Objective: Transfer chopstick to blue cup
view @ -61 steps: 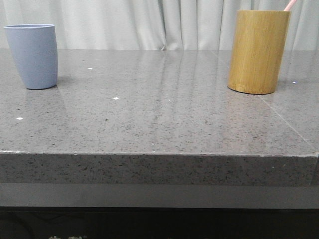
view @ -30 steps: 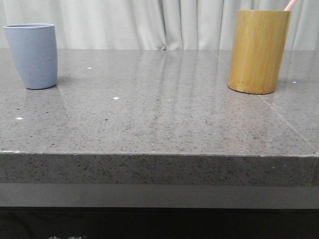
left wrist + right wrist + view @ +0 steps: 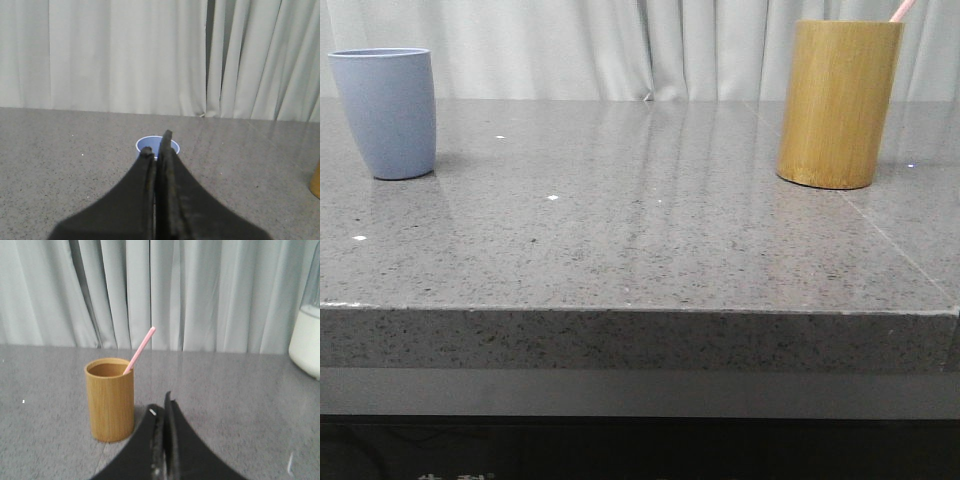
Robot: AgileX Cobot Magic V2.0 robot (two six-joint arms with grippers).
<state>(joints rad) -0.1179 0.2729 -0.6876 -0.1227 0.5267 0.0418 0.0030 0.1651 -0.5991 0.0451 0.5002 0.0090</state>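
The blue cup is far away from the bamboo holder with the chopstick, so my left gripper should first bring the blue cup nearer to the holder.
The blue cup stands upright at the far left of the grey table. A pale pink chopstick pokes out of the bamboo holder at the far right; only its end shows. In the left wrist view my left gripper is shut and empty, with the blue cup just beyond its tips. In the right wrist view my right gripper is shut and empty, short of the bamboo holder with the chopstick leaning out of it. Neither gripper shows in the front view.
The grey stone table has its front edge close to the camera. Pale curtains hang behind the table. A white container stands at the edge of the right wrist view, apart from the holder.
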